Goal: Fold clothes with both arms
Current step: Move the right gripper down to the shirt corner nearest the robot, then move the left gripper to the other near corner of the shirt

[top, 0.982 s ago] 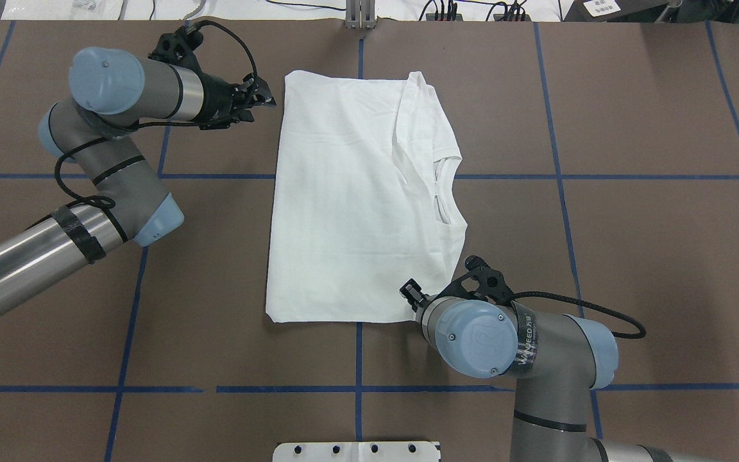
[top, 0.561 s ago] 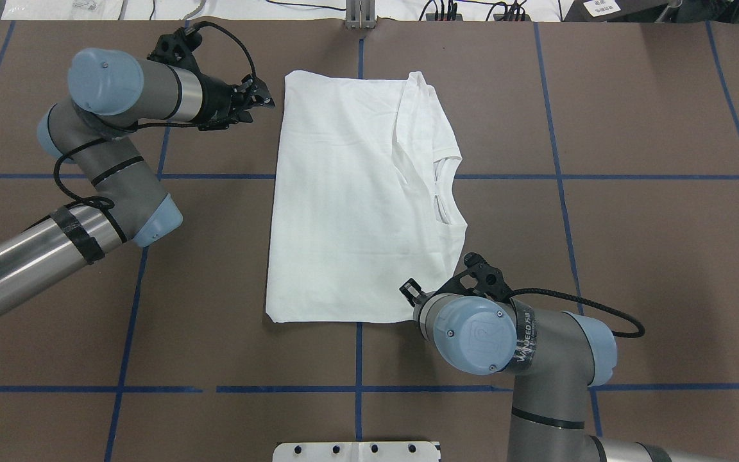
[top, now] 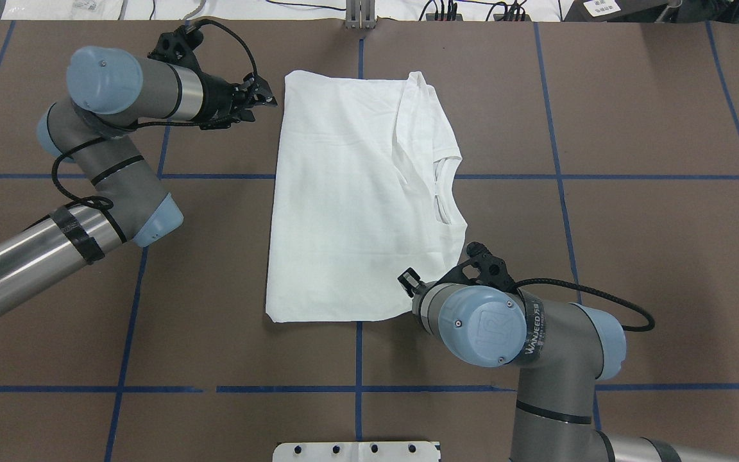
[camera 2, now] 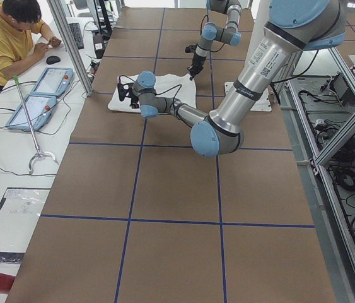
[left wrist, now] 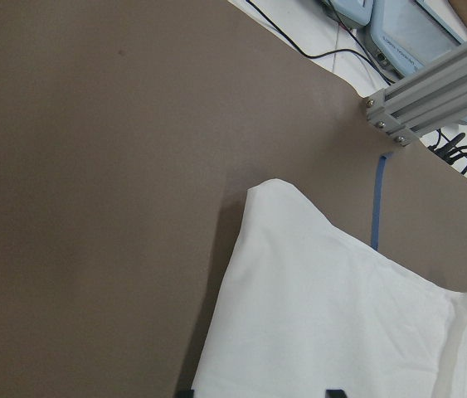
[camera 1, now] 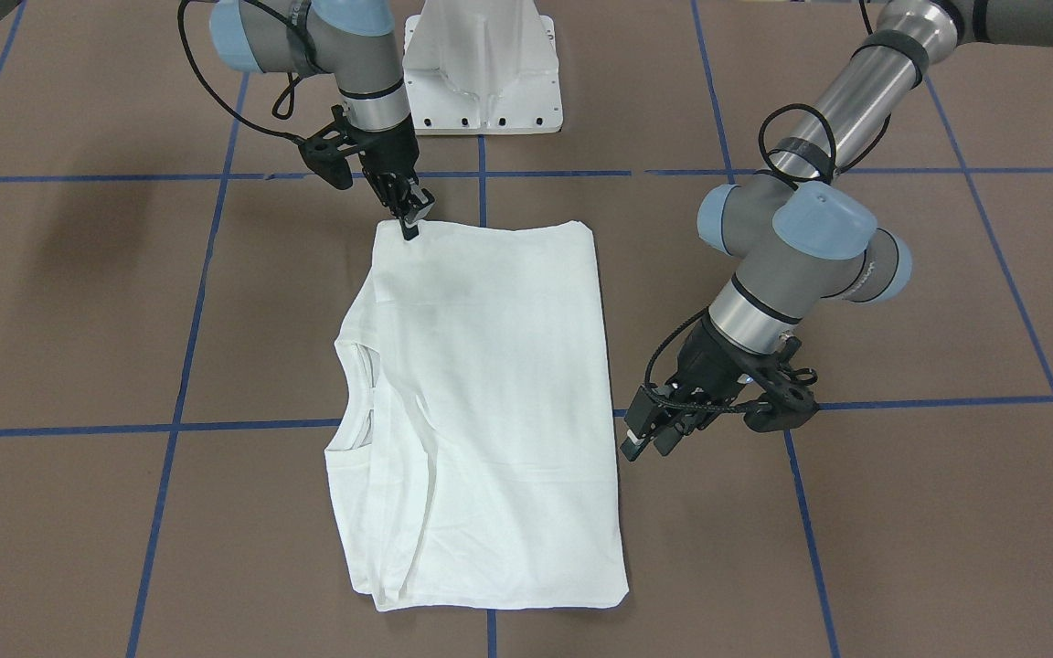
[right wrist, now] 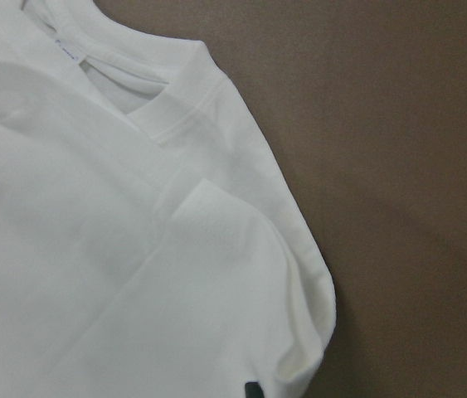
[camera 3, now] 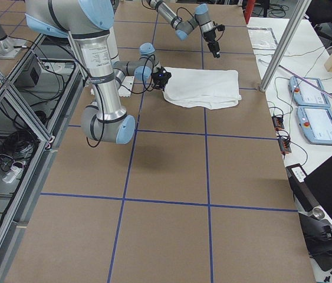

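My gripper will pull the white T-shirt [camera 1: 512, 439], and the folded side strip [camera 1: 388, 510] will then stay folded and drag along, because the strip lies flat along the T-shirt.
The white T-shirt [top: 344, 192] lies folded and flat on the brown table, with its collar [top: 443, 192] to the right. Printed text shows on the robot's arms. My left gripper [top: 265, 99] is open and hovers just off the shirt's far left corner. In the front view it [camera 1: 647, 441] sits beside the shirt's [camera 1: 490, 393] edge. The left wrist view shows its two tips apart at the shirt's edge [left wrist: 299, 315]. My right gripper [camera 1: 411, 222] is shut with its tip on the shirt's near right corner. The overhead view hides it under its wrist. The right wrist view shows that shoulder and the collar [right wrist: 175, 108].
The white pedestal base [camera 1: 481, 73] stands at the robot's side of the table. An aluminium post [left wrist: 432, 91] and cables lie beyond the far edge. A seated operator [camera 2: 19, 38] and teach pendants [camera 3: 316, 112] are on a side table. Blue tape lines cross the table.
My right wrist has shifted slightly up and right at the shirt's corner. The left gripper has barely moved. The shirt lies as before except for its near right corner, which has been drawn up slightly.
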